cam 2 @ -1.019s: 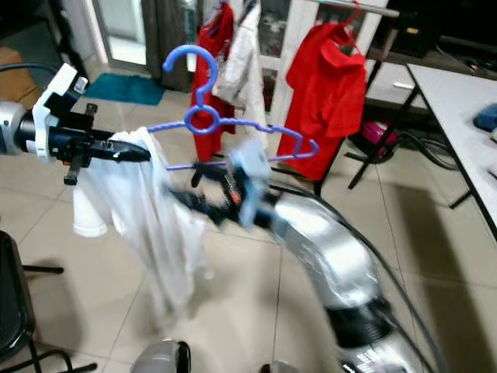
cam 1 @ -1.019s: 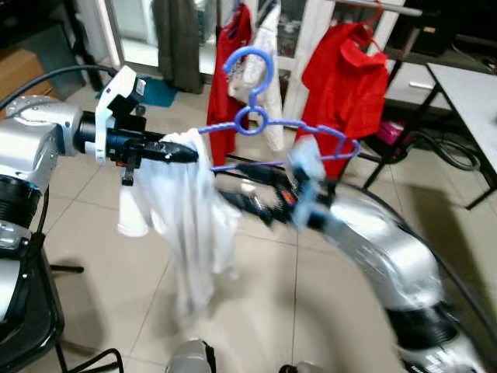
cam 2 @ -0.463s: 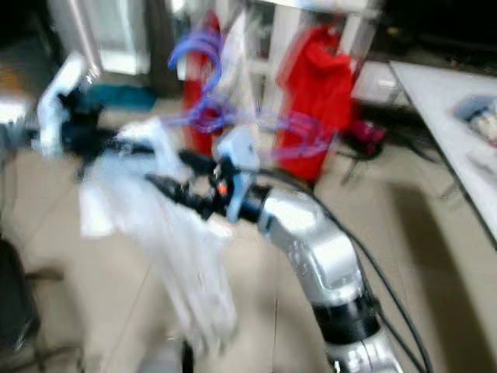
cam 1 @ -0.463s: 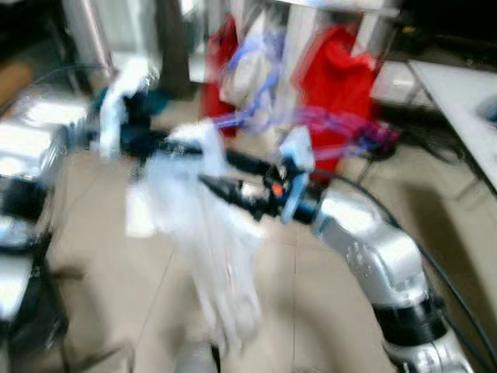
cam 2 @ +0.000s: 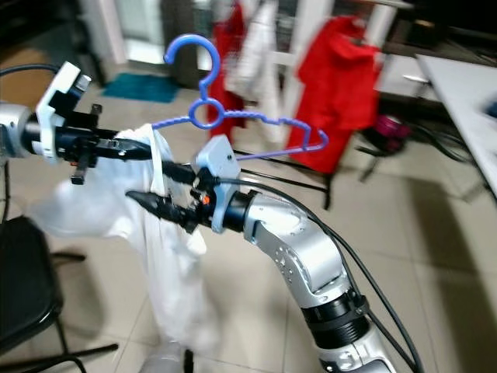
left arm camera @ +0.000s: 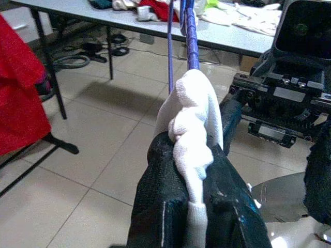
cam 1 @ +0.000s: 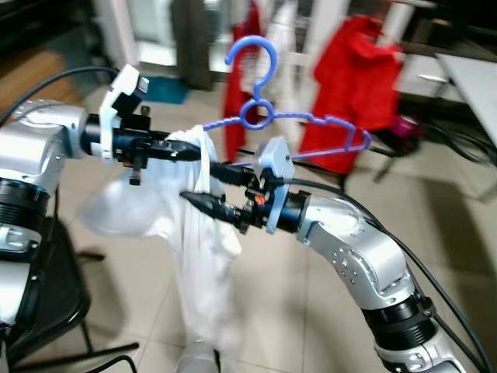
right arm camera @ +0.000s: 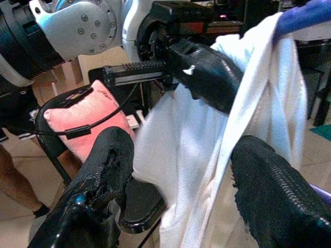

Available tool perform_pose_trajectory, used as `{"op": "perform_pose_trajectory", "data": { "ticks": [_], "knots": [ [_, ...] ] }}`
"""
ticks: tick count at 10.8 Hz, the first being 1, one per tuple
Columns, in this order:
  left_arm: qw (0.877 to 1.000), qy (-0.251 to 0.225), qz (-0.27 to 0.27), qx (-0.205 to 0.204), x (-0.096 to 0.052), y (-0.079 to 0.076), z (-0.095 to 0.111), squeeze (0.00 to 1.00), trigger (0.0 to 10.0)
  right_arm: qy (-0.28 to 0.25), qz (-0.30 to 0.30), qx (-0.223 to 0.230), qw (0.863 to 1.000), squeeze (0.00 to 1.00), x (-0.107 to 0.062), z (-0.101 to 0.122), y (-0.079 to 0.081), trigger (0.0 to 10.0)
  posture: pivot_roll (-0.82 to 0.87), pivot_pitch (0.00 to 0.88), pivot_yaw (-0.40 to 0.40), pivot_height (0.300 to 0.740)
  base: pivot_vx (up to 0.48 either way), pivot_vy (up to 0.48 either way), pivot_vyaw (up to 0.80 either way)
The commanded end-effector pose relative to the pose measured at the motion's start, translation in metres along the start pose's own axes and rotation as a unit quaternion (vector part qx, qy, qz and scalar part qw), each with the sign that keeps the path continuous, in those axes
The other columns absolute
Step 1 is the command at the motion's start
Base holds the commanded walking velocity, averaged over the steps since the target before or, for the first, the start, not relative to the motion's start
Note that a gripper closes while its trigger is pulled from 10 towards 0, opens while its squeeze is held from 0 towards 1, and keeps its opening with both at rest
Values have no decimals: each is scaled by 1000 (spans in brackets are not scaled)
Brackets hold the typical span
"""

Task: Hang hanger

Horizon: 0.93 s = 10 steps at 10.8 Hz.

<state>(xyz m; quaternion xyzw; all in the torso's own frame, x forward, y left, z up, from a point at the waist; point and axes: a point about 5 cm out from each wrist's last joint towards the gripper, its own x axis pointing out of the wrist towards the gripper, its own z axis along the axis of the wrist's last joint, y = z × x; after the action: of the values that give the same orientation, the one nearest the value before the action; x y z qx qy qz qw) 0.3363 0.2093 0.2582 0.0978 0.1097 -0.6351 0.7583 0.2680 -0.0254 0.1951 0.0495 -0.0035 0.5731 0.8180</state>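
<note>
My gripper will carry the hanger, and the white garment (cam 1: 199,256) will stay on and swing along, because it wraps around the hanger's end (cam 1: 206,129) and hangs limp.
A blue plastic hanger (cam 1: 311,118) is held up in front of me, hook upward, with a white garment (cam 1: 198,256) draped from its left end. My left gripper (cam 1: 186,151) is shut on the bunched white cloth where it wraps the hanger's end; the left wrist view shows the cloth (left arm camera: 194,134) pinched between the fingers and the blue wire (left arm camera: 190,31) beyond. My right gripper (cam 1: 198,180) reaches in from the right just below the hanger. It is open, and its fingers (right arm camera: 103,170) stand either side of the hanging garment (right arm camera: 207,170).
A clothes rack behind holds red garments (cam 1: 357,78) and a white one. A black chair (cam 1: 46,287) stands at my left with a pink object (right arm camera: 77,111) on it. A grey table (cam 1: 474,78) is at the right. A person's leg (right arm camera: 15,181) is near the chair.
The camera shook and shifted. My right gripper moved left, from beside the garment to straddling it below the hanger. The garment billowed out to the left; the left gripper kept its hold.
</note>
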Motion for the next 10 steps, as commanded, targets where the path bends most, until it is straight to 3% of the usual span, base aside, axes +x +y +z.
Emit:
{"op": "perform_pose_trajectory", "data": {
  "ticks": [1, 7, 10],
  "knots": [
    [999, -13, 2, 30, -2, 0, 18, 0, 0, 4, 5, -2, 1000, 0, 0, -4, 3, 10000, 40, 42, -6, 740, 0, 0, 0],
    [999, -29, -2, 31, 4, -4, 25, 0, 0, 37, 0, 17, 999, 0, 21, -33, -1, 10000, 47, 48, -10, 740, 0, 0, 0],
    [999, -35, 10, 30, -2, -3, 33, 0, 0, 80, 88, 21, 993, 0, 29, -62, 14, 10000, 66, 72, -9, 740, 0, 0, 0]
  ]
}}
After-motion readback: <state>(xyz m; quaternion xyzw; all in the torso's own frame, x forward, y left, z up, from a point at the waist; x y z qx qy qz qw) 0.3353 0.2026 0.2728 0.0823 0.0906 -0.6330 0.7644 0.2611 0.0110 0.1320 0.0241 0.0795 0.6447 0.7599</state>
